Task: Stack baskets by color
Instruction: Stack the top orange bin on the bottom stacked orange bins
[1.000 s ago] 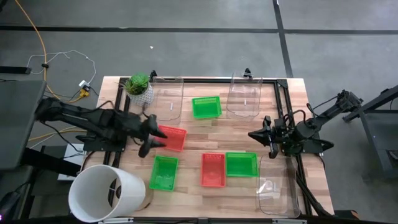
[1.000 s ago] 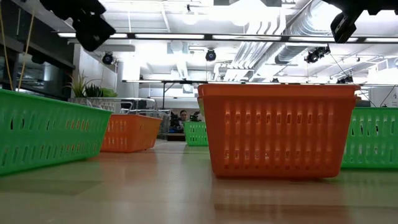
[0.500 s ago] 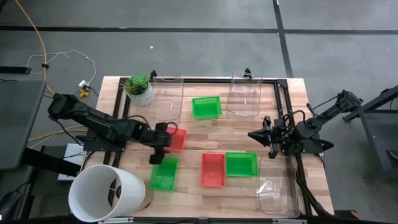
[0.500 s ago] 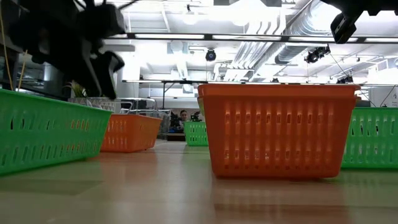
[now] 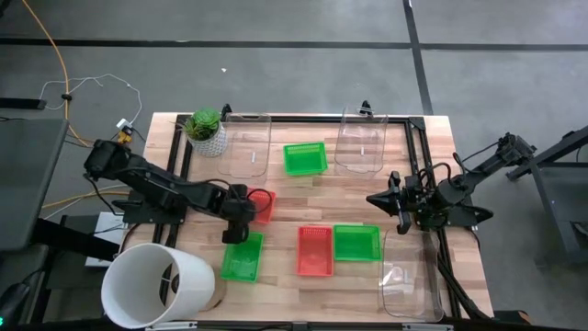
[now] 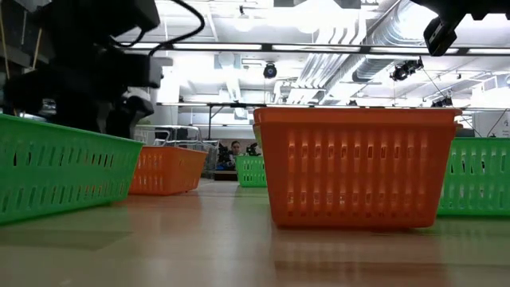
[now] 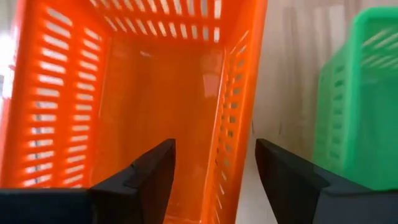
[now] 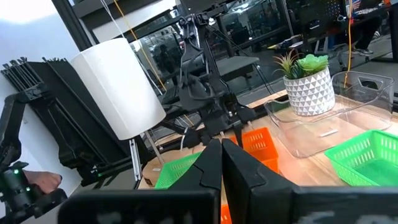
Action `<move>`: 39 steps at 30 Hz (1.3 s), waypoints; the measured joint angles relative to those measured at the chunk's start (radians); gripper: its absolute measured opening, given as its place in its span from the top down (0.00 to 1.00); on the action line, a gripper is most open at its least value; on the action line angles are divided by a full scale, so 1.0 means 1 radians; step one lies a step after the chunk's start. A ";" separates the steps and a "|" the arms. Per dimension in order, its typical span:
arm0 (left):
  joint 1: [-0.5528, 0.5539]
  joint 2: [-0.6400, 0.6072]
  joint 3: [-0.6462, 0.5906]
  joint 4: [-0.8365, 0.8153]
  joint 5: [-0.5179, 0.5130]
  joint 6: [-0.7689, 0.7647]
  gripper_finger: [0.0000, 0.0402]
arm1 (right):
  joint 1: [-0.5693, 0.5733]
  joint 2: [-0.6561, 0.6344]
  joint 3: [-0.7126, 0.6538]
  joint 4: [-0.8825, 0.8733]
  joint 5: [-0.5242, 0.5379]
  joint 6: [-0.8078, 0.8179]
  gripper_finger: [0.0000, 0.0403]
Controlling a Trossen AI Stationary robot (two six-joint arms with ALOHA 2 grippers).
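Note:
The basket's long side (image 7: 232, 112) slopes outward from bottom to rim, so I expect the red basket (image 5: 262, 206) to sink inside the other red basket when I lower it there.
A red basket (image 5: 262, 204) sits on the wooden table left of the middle, with a green basket (image 5: 243, 256) just nearer. My left gripper (image 7: 214, 146) points down over the red basket, open. One finger is inside the basket and one outside its near long wall (image 7: 233, 134); no touch shows. Another red basket (image 5: 315, 250) and a green one (image 5: 356, 243) sit side by side near the front, and a third green basket (image 5: 305, 157) sits farther back. My right gripper (image 5: 386, 199) hangs shut above the table's right part, over nothing.
Clear bins stand at the back (image 5: 248, 142), (image 5: 360, 138) and at the front right (image 5: 411, 271). A white lamp stands at the front left corner. A potted plant (image 5: 205, 129) stands at the back left. Bare wood lies between the basket groups.
My left gripper has come down and moved toward the table's right and near side, from beside the red basket to over its near wall. It has tipped from nearly level to pointing steeply down. The baskets and my right arm have kept still.

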 joint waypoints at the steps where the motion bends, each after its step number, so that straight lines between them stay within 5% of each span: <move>1: -0.001 0.009 0.000 -0.003 0.000 0.000 0.50 | 0.000 0.000 0.000 0.000 0.000 0.000 1.00; 11: -0.001 0.031 0.000 -0.006 0.055 -0.029 0.97 | 0.000 0.000 0.000 0.000 0.003 0.000 1.00; 19: -0.056 -0.057 0.050 -0.037 0.052 -0.012 0.99 | 0.000 0.000 0.000 0.000 0.003 0.004 1.00; 25: -0.089 -0.113 0.205 -0.233 0.008 0.108 1.00 | 0.000 0.000 0.000 0.012 0.003 0.004 1.00; 31: -0.089 -0.061 0.446 -0.298 -0.012 0.418 1.00 | 0.000 -0.001 0.000 0.066 0.003 -0.006 1.00; 39: -0.086 0.186 0.733 -0.327 -0.083 0.961 1.00 | 0.000 -0.001 0.000 0.123 0.005 -0.013 1.00</move>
